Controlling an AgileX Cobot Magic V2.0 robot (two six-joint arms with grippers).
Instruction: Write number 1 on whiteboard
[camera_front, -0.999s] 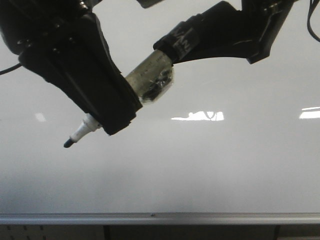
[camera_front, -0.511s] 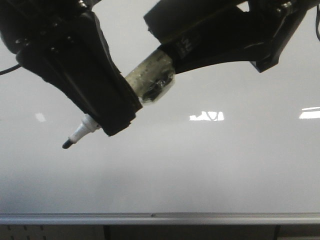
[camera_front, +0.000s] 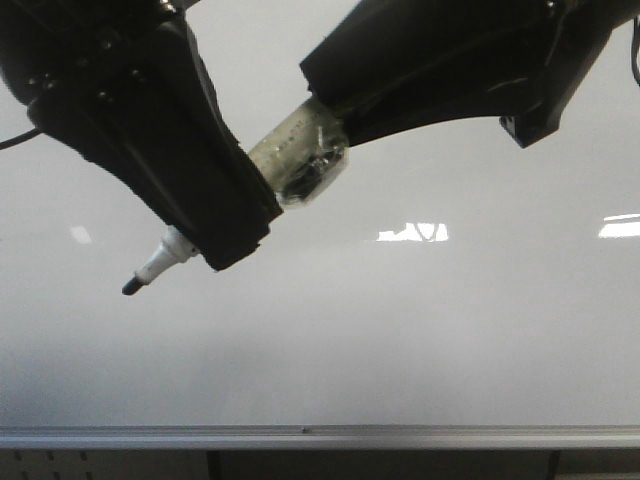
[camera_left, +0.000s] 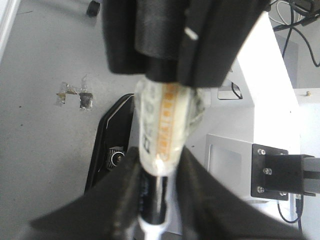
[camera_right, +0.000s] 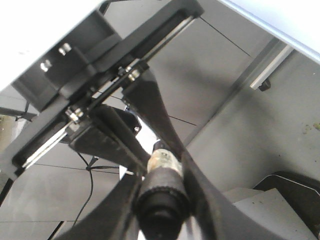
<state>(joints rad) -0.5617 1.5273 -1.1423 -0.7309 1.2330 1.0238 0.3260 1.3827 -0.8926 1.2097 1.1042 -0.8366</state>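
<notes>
The marker's white neck (camera_front: 178, 244) is crowded by my left gripper while my right gripper holds its rear end (camera_front: 316, 138). Next, my left gripper opens and leaves my right gripper to write.
The whiteboard (camera_front: 420, 330) fills the front view, glossy pale grey, with a silver rail (camera_front: 320, 436) along its lower edge. No black stroke of the number 1 shows on it. My left gripper (camera_front: 235, 240) is shut on a marker (camera_front: 300, 160) whose body is wrapped in clear tape. Its white neck and dark tip (camera_front: 130, 287) point down to the left in front of the board. My right gripper (camera_front: 335, 95) is shut on the marker's rear end. The left wrist view shows the taped marker (camera_left: 167, 125) between the left gripper's (camera_left: 157, 200) jaws. The right wrist view shows its black end (camera_right: 160, 200) in the right gripper (camera_right: 161, 150).
Bright rectangular light reflections (camera_front: 412, 232) lie on the board at mid-right, with another (camera_front: 620, 226) at the right edge. A thin black cable (camera_front: 15, 140) hangs at the far left. Both black arms cover the upper part of the board.
My right gripper has shifted up and looms larger over the marker's rear end. The marker tip has drifted slightly left. The left gripper has hardly moved.
</notes>
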